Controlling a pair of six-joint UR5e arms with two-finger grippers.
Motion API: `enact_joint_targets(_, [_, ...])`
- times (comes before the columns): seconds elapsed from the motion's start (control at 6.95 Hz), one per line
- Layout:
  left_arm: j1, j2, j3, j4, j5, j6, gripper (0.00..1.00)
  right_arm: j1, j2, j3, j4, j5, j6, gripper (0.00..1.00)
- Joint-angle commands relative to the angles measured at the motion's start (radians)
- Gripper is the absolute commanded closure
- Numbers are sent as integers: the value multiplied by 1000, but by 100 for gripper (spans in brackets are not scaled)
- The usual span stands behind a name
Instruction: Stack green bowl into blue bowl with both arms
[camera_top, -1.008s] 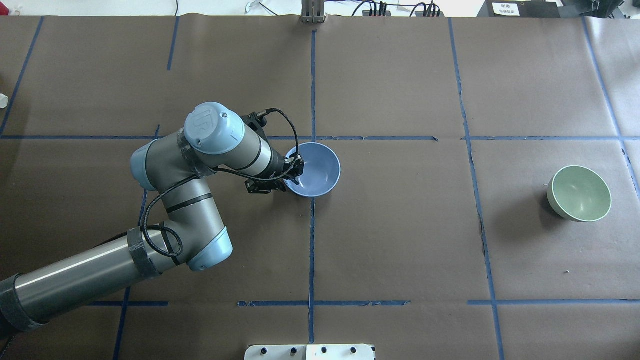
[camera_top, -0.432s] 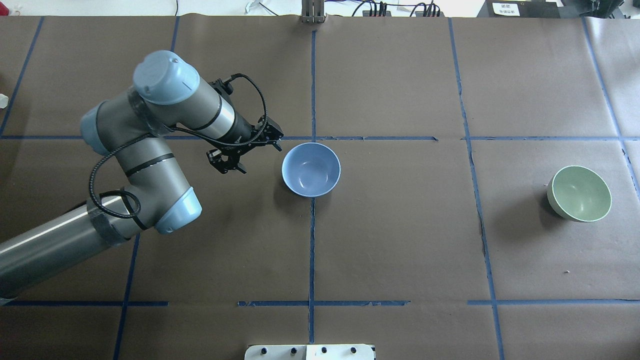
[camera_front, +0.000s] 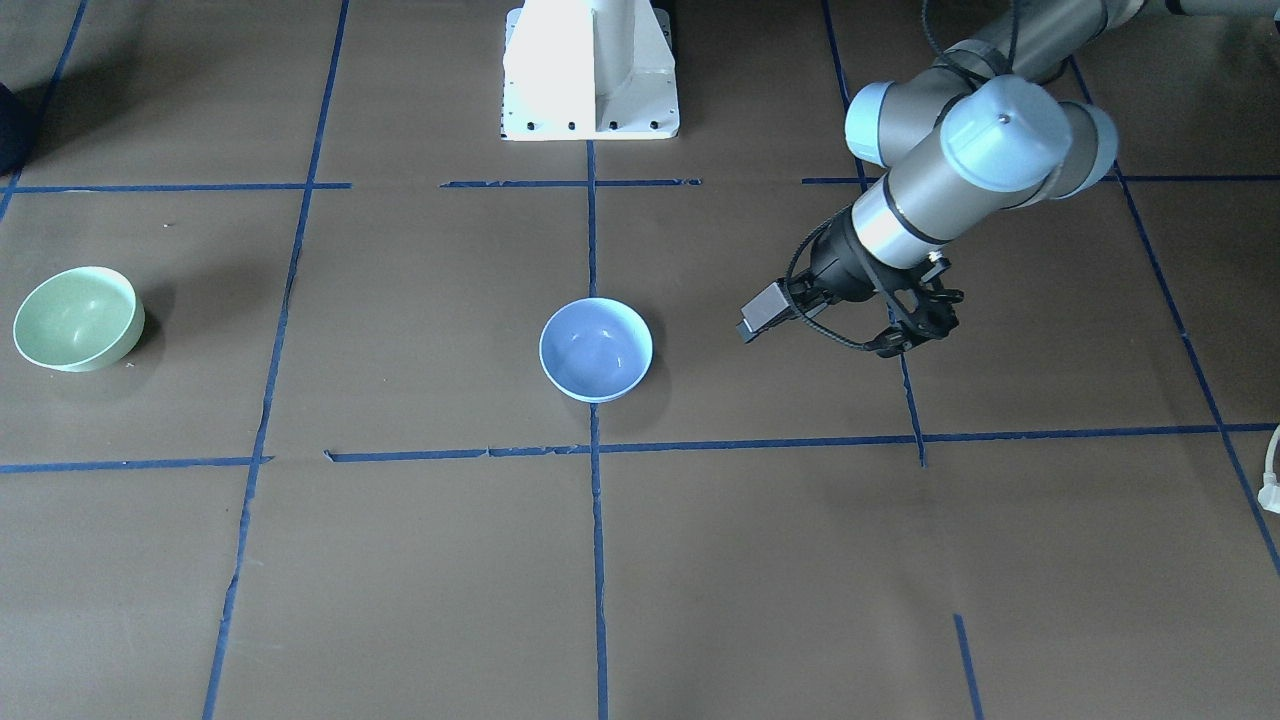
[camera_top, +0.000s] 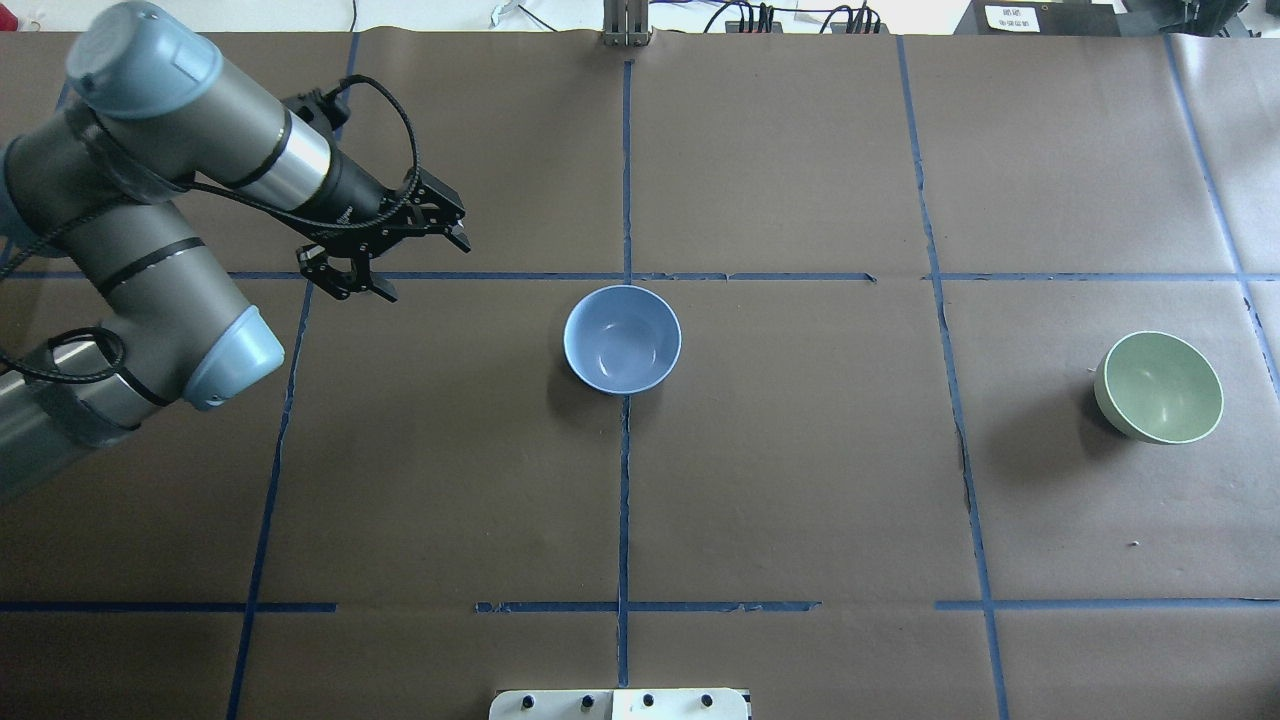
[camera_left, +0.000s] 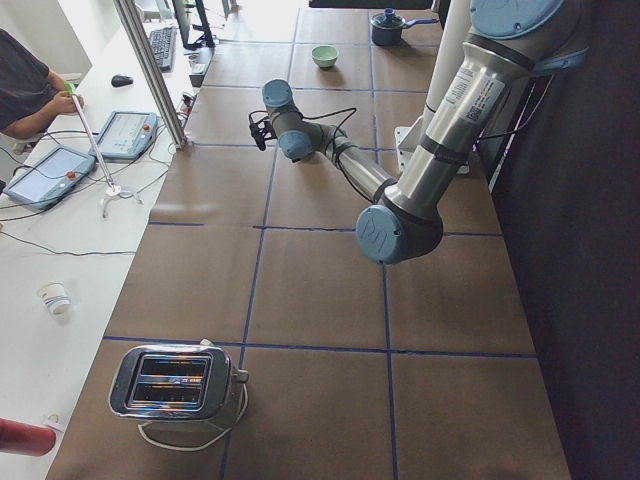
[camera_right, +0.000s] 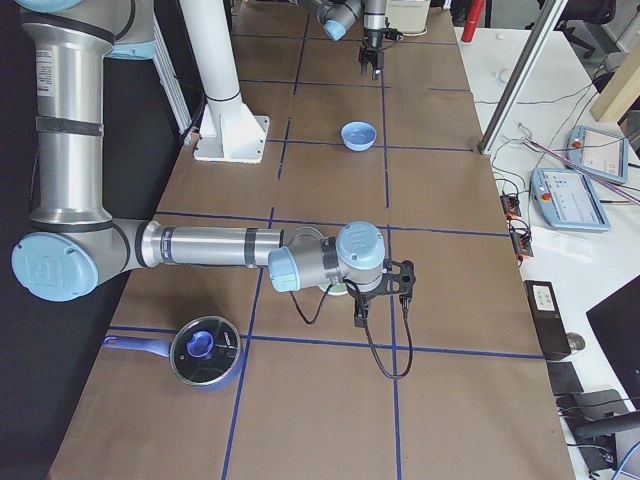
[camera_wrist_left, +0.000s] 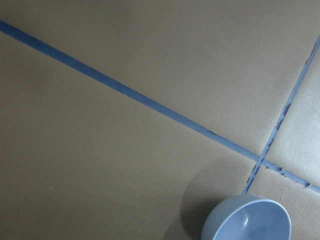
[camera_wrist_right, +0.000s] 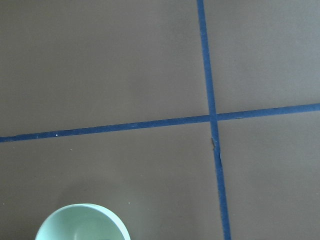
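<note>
The blue bowl is empty (camera_front: 596, 349) and flares like the green bowl (camera_front: 79, 318). The green bowl will sit deep inside it, with the rims almost meeting, when I lower it.
The blue bowl (camera_top: 622, 339) stands upright near the table's middle, also in the front view (camera_front: 596, 349) and left wrist view (camera_wrist_left: 247, 220). The green bowl (camera_top: 1160, 387) stands upright far to the right, also in the front view (camera_front: 76, 318) and right wrist view (camera_wrist_right: 82, 222). My left gripper (camera_top: 428, 270) is open and empty, raised well to the left of the blue bowl, and also shows in the front view (camera_front: 925, 325). My right gripper (camera_right: 385, 298) shows only in the exterior right view, close by the green bowl; it is open.
The white pedestal (camera_front: 590, 70) stands at the robot's side of the table. A pot with a blue lid (camera_right: 205, 350) sits beyond the green bowl at the right end. A toaster (camera_left: 180, 380) sits at the left end. An operator (camera_left: 25, 95) is at a side bench.
My left gripper was at the blue bowl's rim, has let go and has drawn back up and to the left, open. Both bowls stay where they were.
</note>
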Motion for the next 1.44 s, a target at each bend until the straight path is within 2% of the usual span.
enact_joint_targets(0.0, [-49, 50, -86, 64, -30, 31, 0, -186, -59, -15, 333, -76, 356, 0])
enact_joint_targets(0.14, [-58, 59, -129, 151, -8, 150, 0, -265, -64, -29, 411, -101, 454, 0])
enact_joint_targets(0.29, [-62, 83, -204, 289, 70, 286, 0, -328, -64, -42, 448, -147, 497, 0])
enact_joint_targets(0.43, [-74, 117, -296, 447, 122, 433, 0, -377, -64, -44, 448, -196, 525, 0])
enact_joint_targets(0.58, [-81, 133, -354, 545, 125, 500, 0, -379, -75, -50, 448, -204, 524, 0])
enact_joint_targets(1.01, [-83, 139, -364, 554, 125, 504, 0, -397, -87, -93, 448, -207, 516, 1])
enact_joint_targets(1.15, [-83, 146, -364, 554, 125, 504, 0, -402, -87, -95, 448, -207, 525, 16])
enact_joint_targets(1.3, [-83, 148, -364, 554, 125, 504, 0, -408, -87, -98, 445, -205, 524, 43])
